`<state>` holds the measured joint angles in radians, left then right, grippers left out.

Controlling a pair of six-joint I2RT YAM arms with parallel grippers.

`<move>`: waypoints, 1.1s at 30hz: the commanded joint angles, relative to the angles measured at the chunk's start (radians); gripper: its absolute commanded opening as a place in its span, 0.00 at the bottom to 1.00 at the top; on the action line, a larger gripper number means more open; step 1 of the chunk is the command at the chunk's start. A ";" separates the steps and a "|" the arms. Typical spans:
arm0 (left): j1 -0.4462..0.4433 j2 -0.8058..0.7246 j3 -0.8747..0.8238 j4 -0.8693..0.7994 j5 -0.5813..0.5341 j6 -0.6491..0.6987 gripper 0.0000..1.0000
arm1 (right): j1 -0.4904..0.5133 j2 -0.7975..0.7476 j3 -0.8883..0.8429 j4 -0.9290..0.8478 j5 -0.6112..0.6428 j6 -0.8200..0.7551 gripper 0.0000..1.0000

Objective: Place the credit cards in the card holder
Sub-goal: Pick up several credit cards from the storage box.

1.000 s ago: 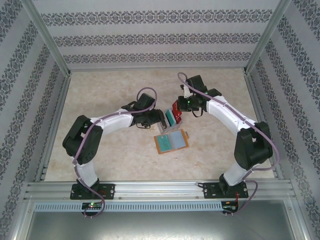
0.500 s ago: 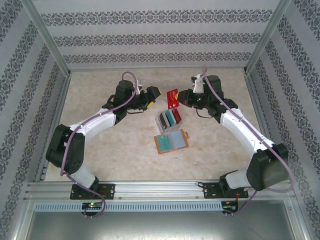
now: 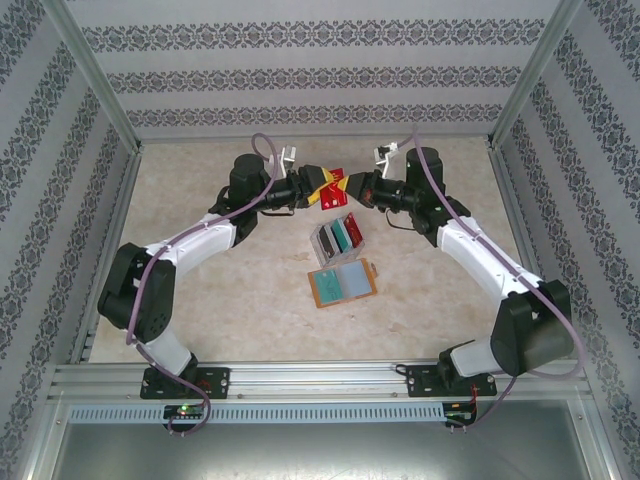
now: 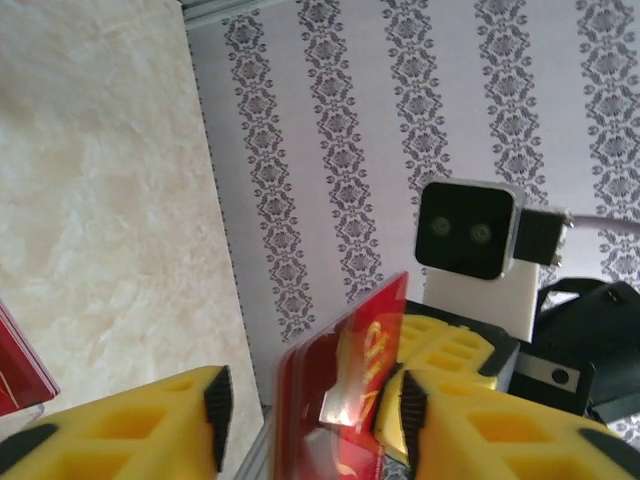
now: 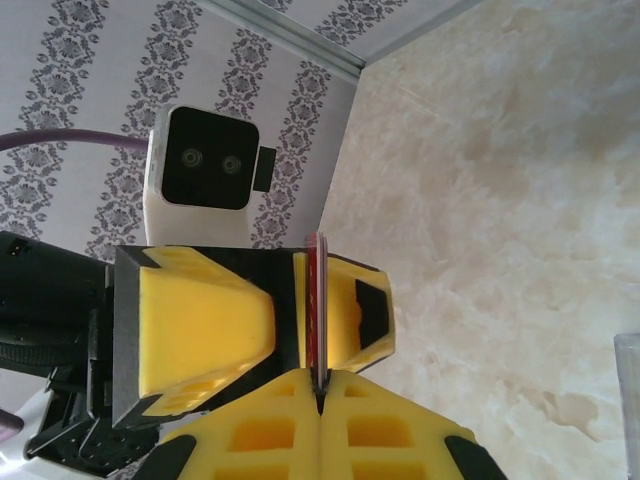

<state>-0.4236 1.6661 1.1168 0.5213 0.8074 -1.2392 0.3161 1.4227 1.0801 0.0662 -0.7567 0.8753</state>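
Observation:
Several red credit cards together (image 5: 317, 300) are pinched in my right gripper, so my left gripper should hold the stack (image 4: 335, 395) while my right gripper opens again and takes just one card.
Several red credit cards hang together in the air between both grippers, above the far middle of the table. My right gripper (image 3: 349, 190) is shut on one end of the stack; the right wrist view shows the cards (image 5: 318, 300) edge-on, pinched at my right gripper (image 5: 320, 395). My left gripper (image 3: 316, 190) straddles the other end. In the left wrist view the stack (image 4: 350, 390) rests against one finger, with a gap to the other, so my left gripper (image 4: 310, 400) stands open. More credit cards (image 3: 338, 238), teal, red and black, stand in a clear rack on the table. The card holder (image 3: 343, 282) lies open below them.
Patterned walls (image 3: 320, 70) and metal frame posts close in the table on three sides. Each wrist camera faces the other arm's camera housing (image 4: 468, 232) at close range. Bare marbled tabletop (image 3: 250, 290) spreads to the left and right of the card holder.
Both arms rose and swung to the far middle. The right gripper lifted the red cards out of the rack, and the left gripper came in around their free end, its jaws narrowing.

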 commanded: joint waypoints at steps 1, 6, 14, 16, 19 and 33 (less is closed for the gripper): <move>0.000 0.006 0.016 0.119 0.031 -0.039 0.40 | -0.009 0.017 -0.016 0.069 -0.043 0.031 0.00; -0.001 0.001 0.004 0.131 0.023 -0.056 0.18 | -0.026 0.019 -0.032 0.075 -0.032 0.040 0.03; -0.001 0.003 -0.024 0.169 -0.026 -0.131 0.03 | -0.028 0.007 -0.055 0.128 -0.096 0.046 0.22; -0.001 0.004 -0.027 0.190 -0.026 -0.144 0.03 | -0.025 0.011 -0.053 0.133 -0.117 0.049 0.28; -0.001 0.006 -0.028 0.219 -0.022 -0.165 0.05 | -0.016 0.025 -0.046 0.138 -0.142 0.046 0.28; -0.009 0.014 -0.018 0.260 0.007 -0.202 0.11 | -0.006 0.083 -0.011 0.152 -0.152 0.064 0.33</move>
<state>-0.4240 1.6814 1.0885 0.6891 0.7853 -1.4231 0.2989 1.4933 1.0512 0.2150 -0.9104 0.9409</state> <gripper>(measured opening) 0.108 0.332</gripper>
